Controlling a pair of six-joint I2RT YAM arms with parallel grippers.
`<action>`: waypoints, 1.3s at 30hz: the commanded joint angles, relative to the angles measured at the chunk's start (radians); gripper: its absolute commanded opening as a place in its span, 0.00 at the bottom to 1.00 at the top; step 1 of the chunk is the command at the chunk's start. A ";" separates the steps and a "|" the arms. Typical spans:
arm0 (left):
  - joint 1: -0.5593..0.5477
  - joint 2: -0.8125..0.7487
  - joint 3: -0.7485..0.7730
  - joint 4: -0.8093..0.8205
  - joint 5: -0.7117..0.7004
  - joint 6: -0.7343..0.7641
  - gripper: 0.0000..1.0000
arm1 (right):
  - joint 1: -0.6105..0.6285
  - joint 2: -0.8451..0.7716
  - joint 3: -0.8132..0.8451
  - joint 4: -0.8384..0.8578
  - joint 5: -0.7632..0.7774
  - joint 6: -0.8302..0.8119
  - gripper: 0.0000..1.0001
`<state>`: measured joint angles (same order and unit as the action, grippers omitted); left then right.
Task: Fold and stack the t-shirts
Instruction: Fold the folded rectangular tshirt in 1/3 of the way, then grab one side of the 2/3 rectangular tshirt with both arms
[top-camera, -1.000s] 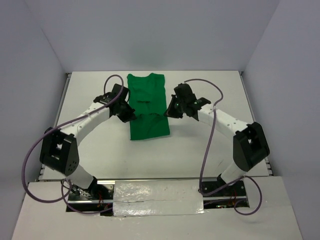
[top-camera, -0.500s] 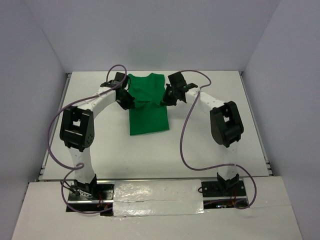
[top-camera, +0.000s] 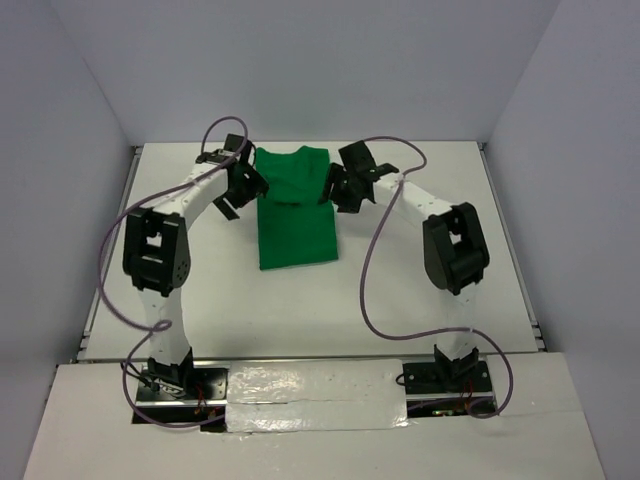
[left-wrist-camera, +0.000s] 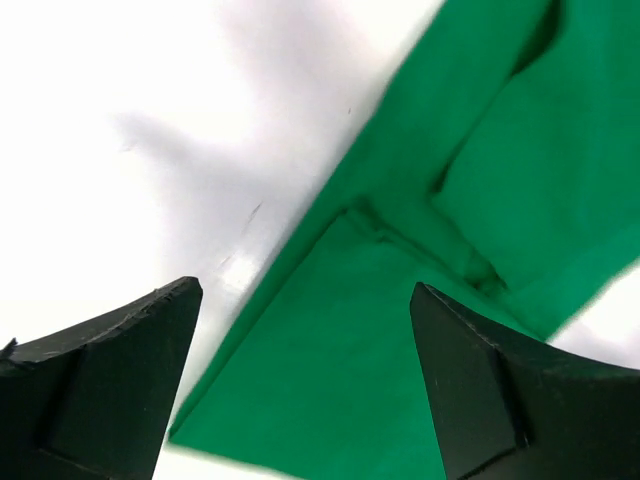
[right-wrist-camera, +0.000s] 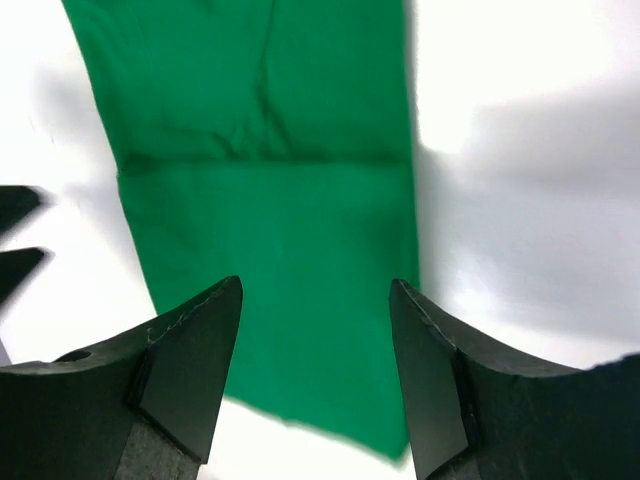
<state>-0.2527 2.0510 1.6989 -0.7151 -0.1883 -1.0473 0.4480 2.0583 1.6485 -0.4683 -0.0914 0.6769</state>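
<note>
The near end (top-camera: 298, 258) of the bright green t-shirt will fold over as one flap when I lift it, because the crosswise edge (top-camera: 297, 204) shows layers on top of each other.
The bright green t-shirt (top-camera: 296, 225) lies flat on the white table as a narrow strip, with a crosswise fold line nearly halfway down. My left gripper (top-camera: 236, 190) stands open at the shirt's left edge. Seen from the left wrist, the gripper (left-wrist-camera: 305, 288) hovers over the cloth (left-wrist-camera: 540, 170), holding nothing. My right gripper (top-camera: 338, 190) is open at the right edge. From the right wrist, its jaws (right-wrist-camera: 316, 284) stand apart above the shirt (right-wrist-camera: 260, 100), empty.
The white table (top-camera: 450, 280) is boxed in by pale walls on the left, far and right sides. Purple cables loop off both arms. The arm bases (top-camera: 165, 370) sit at the near edge.
Both grippers moved toward the far end while shut on the cloth, then opened and let it go. The shirt's near edge now lies slightly farther back.
</note>
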 joint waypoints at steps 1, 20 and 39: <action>0.000 -0.242 -0.030 -0.049 -0.118 0.032 0.99 | -0.011 -0.216 -0.108 0.017 0.050 -0.031 0.68; -0.112 -0.661 -1.005 0.584 0.297 -0.143 0.88 | 0.011 -0.488 -0.886 0.594 -0.243 0.355 0.63; -0.112 -0.522 -1.065 0.707 0.193 -0.201 0.59 | 0.017 -0.279 -0.872 0.672 -0.146 0.412 0.54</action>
<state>-0.3618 1.4876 0.6487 -0.0040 0.0349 -1.2411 0.4557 1.7390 0.7685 0.1925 -0.2985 1.0824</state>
